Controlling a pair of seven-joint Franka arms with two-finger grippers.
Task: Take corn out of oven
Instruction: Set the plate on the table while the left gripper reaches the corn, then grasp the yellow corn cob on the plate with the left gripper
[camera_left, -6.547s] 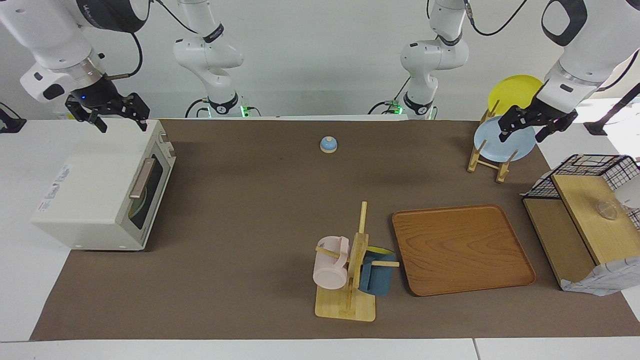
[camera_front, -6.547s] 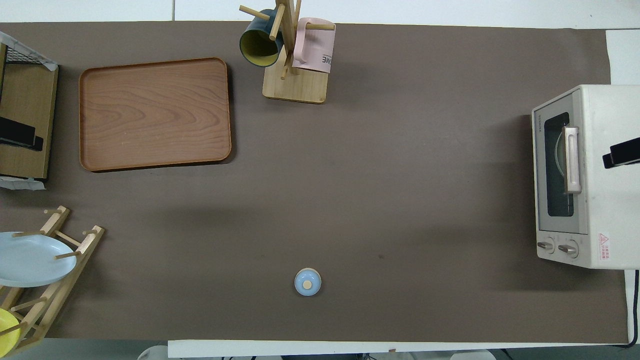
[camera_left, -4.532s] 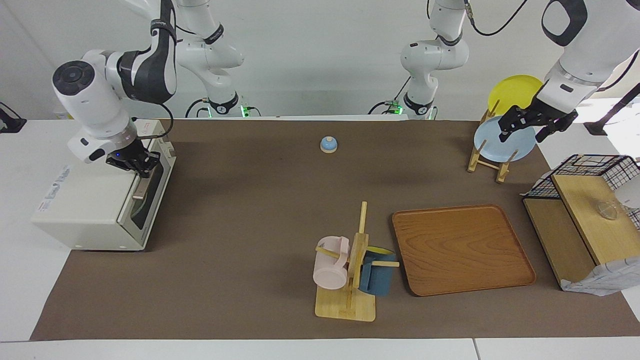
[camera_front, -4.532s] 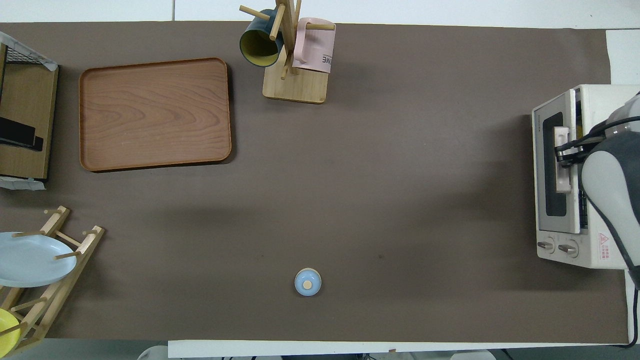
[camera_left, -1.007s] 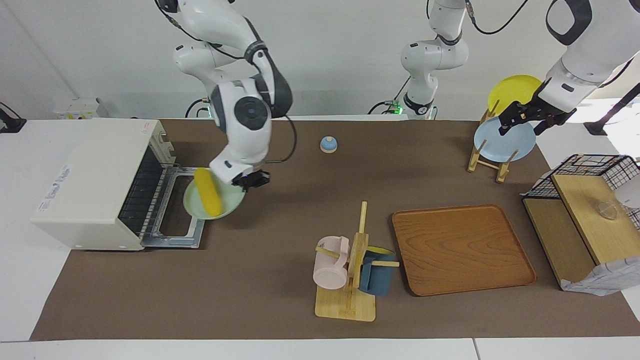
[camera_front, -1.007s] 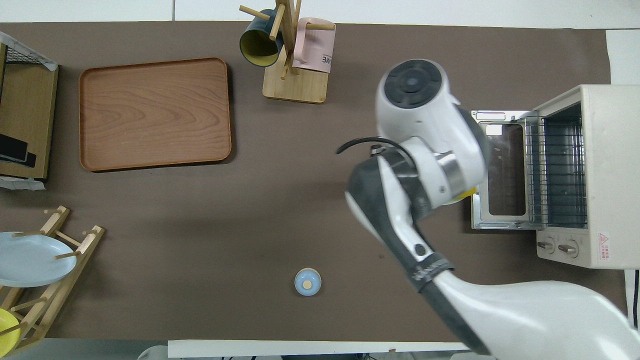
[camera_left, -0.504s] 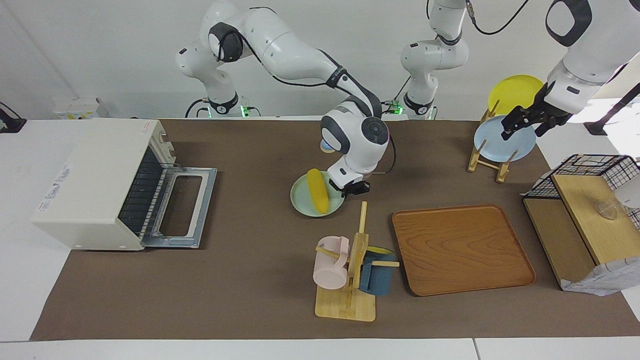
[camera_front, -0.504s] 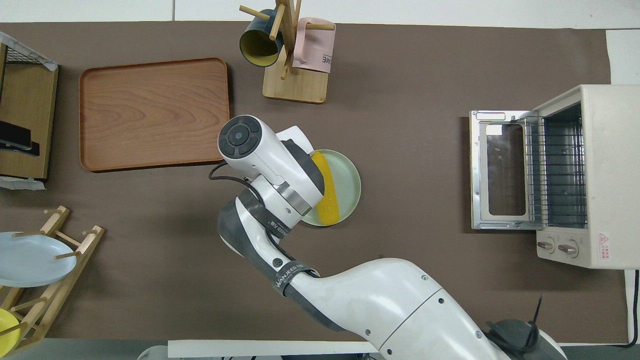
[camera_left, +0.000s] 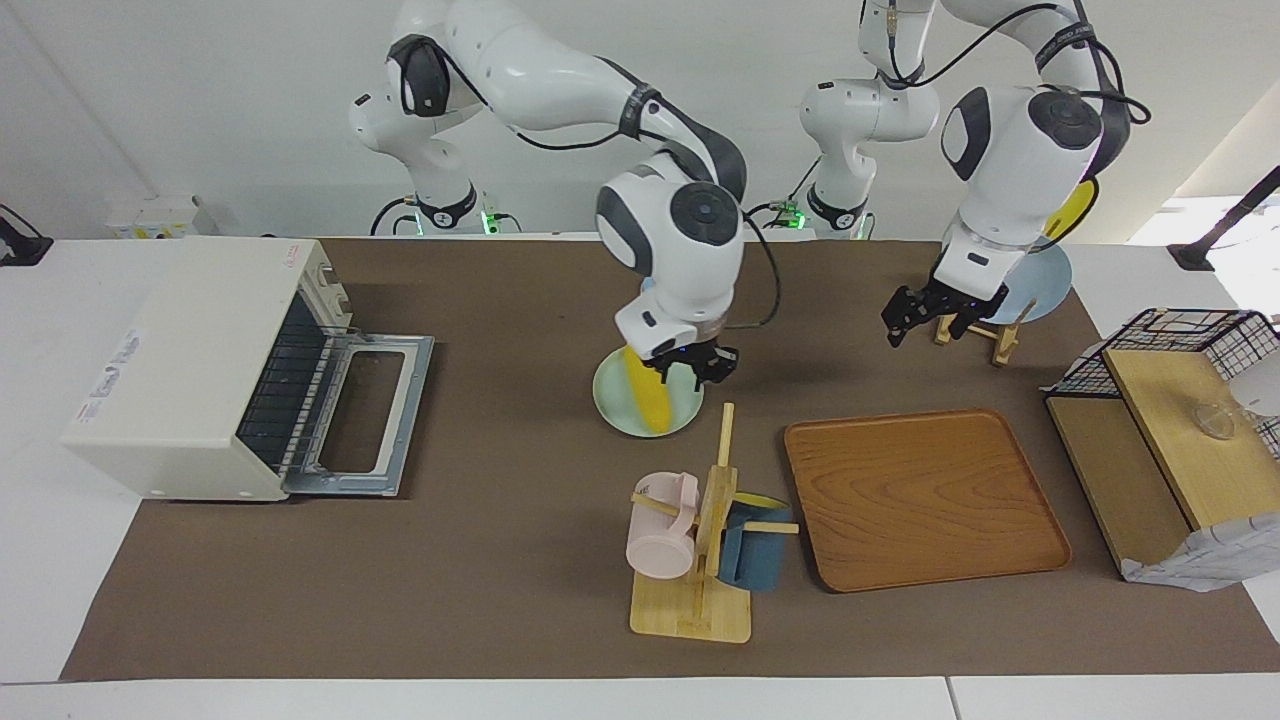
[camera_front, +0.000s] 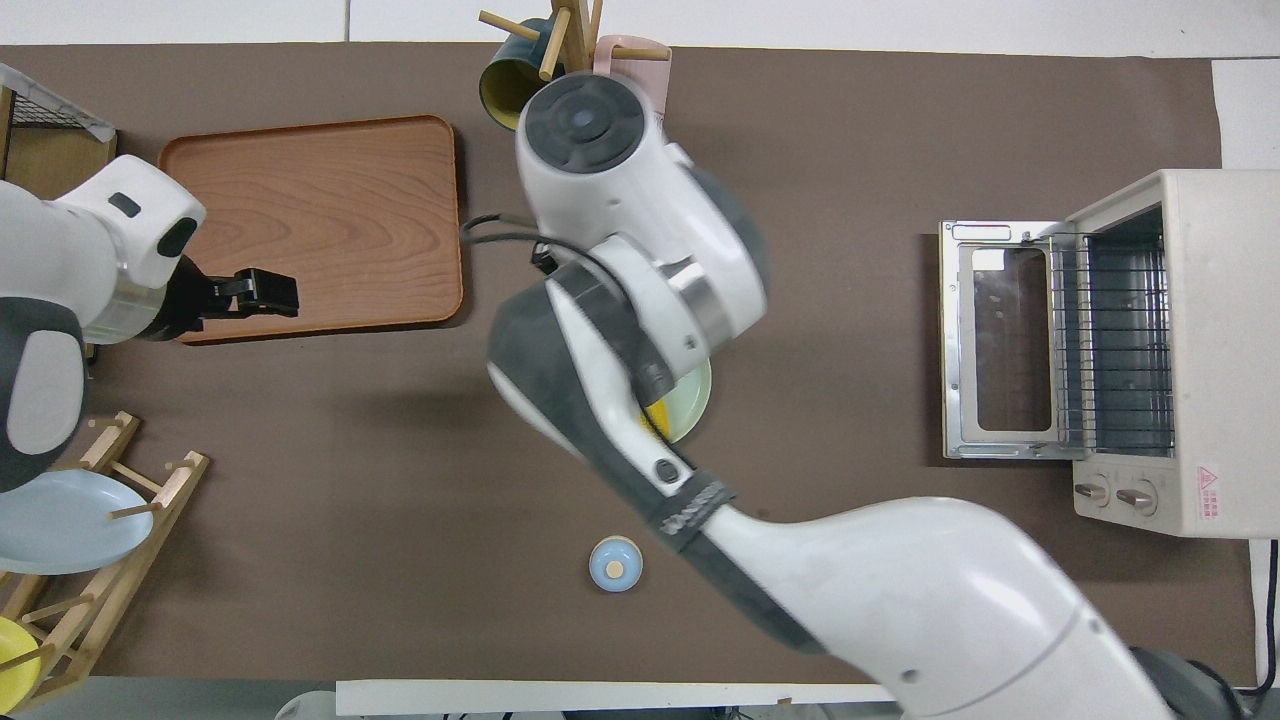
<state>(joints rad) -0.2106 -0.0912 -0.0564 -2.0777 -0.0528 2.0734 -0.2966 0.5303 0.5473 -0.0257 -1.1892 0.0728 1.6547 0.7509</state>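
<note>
My right arm is hanging over the corn (camera_left: 651, 401), so next my right gripper moves back toward the oven before my left gripper brings the corn to the tray (camera_left: 930, 502).
The yellow corn (camera_left: 647, 402) lies on a pale green plate (camera_left: 612, 398) on the table mat, nearer to the robots than the mug tree. In the overhead view only a sliver of the corn (camera_front: 656, 414) and of the plate (camera_front: 696, 398) shows under the right arm. My right gripper (camera_left: 696, 372) is open just over the plate and holds nothing. The cream-white oven (camera_left: 190, 360) stands at the right arm's end, its door (camera_left: 372, 415) folded down flat and its rack (camera_front: 1125, 345) bare. My left gripper (camera_left: 915, 322) is open and empty over the mat beside the dish rack.
A wooden mug tree (camera_left: 705, 540) with a pink and a blue mug stands beside a wooden tray (camera_left: 920, 495). A dish rack (camera_left: 990, 325) holds a blue and a yellow plate. A wire basket (camera_left: 1175, 335) and a wooden box stand at the left arm's end. A blue bell (camera_front: 615, 563) is near the robots.
My right gripper has let go of the plate's rim and risen over the plate. My left arm has swung from over the dish rack toward the table's middle.
</note>
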